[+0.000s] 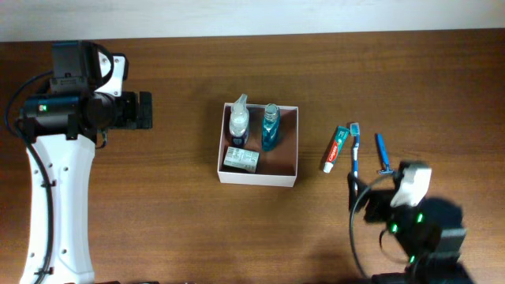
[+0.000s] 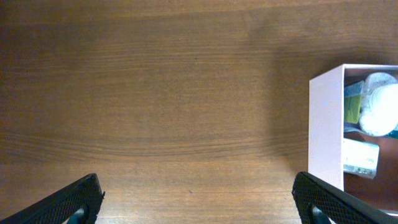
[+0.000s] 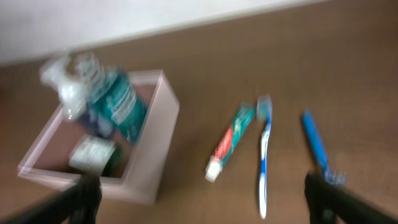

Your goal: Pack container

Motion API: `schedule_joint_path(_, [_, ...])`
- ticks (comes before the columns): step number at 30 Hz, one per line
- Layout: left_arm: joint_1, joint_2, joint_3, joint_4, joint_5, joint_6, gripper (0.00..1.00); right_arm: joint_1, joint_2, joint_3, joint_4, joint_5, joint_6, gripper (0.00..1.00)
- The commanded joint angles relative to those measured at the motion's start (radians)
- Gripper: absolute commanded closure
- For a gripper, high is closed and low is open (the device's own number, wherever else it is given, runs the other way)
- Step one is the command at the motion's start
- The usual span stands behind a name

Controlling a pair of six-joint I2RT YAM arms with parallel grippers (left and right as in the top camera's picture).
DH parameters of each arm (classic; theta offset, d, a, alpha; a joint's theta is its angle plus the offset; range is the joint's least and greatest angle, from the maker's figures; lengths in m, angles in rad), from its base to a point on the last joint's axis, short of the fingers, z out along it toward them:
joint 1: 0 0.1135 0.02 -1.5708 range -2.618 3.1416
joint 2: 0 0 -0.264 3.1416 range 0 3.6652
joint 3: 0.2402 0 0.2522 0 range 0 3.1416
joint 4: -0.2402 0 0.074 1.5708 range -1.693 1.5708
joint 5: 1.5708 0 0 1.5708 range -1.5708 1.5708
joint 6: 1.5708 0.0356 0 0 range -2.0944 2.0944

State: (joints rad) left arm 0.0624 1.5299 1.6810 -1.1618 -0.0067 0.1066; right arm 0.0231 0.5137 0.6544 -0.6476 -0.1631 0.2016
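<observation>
The toothpaste tube [image 1: 336, 148] is on the other side of the container from my left gripper, so my right gripper should pick the tube up and take it into the container's empty space [image 1: 279, 162].
The container [image 1: 258, 179] is a square white box with a reddish-brown inside, at the table's middle. In it stand a clear bottle [image 1: 238, 120] and a blue-green bottle [image 1: 270, 128], with a small grey-white packet [image 1: 241, 160] in front. It also shows in the left wrist view [image 2: 325, 124] and the right wrist view [image 3: 152, 162]. Right of it lie a toothpaste tube [image 1: 334, 148], a blue-white toothbrush [image 1: 354, 148] and a blue razor [image 1: 382, 153]. My left gripper [image 2: 199, 202] is open and empty, left of the box. My right gripper [image 3: 202, 199] is open and empty, near these items.
The table is dark brown wood [image 1: 181, 229]. A white wall strip [image 1: 252, 16] runs along the far edge. The left arm's white link [image 1: 59, 205] lies over the left side. The right arm's body [image 1: 414, 221] sits at the front right.
</observation>
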Motion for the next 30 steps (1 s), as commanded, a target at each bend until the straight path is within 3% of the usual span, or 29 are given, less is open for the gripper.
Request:
schedule_joint_path(1, [0.004,0.005,0.008,-0.002,0.011,-0.016,0.0,0.01,0.282,0.272,-0.117,0.021,-0.01,0.01])
schedule_joint_path(6, [0.004,0.005,0.008,-0.002,0.011,-0.016,0.0,0.01,0.681,0.615,-0.352,-0.067,-0.01,0.01])
schedule_joint_path(9, [0.004,0.005,0.008,-0.002,0.011,-0.016,0.0,0.01,0.87,0.642,-0.37,-0.098,0.014,0.01])
schedule_joint_path(13, [0.004,0.005,0.008,-0.002,0.011,-0.016,0.0,0.01,1.116,0.642,-0.36,-0.096,0.146,0.01])
schedule_joint_path(14, [0.004,0.005,0.008,-0.002,0.011,-0.016,0.0,0.011,1.196,0.642,-0.345,-0.104,0.181,0.05])
schedule_joint_path(19, [0.004,0.005,0.008,-0.002,0.011,-0.016,0.0,0.04,1.312,0.642,-0.267,-0.109,0.204,0.15])
schedule_joint_path(22, [0.004,0.005,0.008,-0.002,0.011,-0.016,0.0,0.066,1.316,0.642,-0.253,0.008,0.3,0.2])
schedule_joint_path(30, [0.004,0.005,0.008,-0.002,0.011,-0.016,0.0,0.148,1.335,0.641,-0.217,0.2,0.414,0.2])
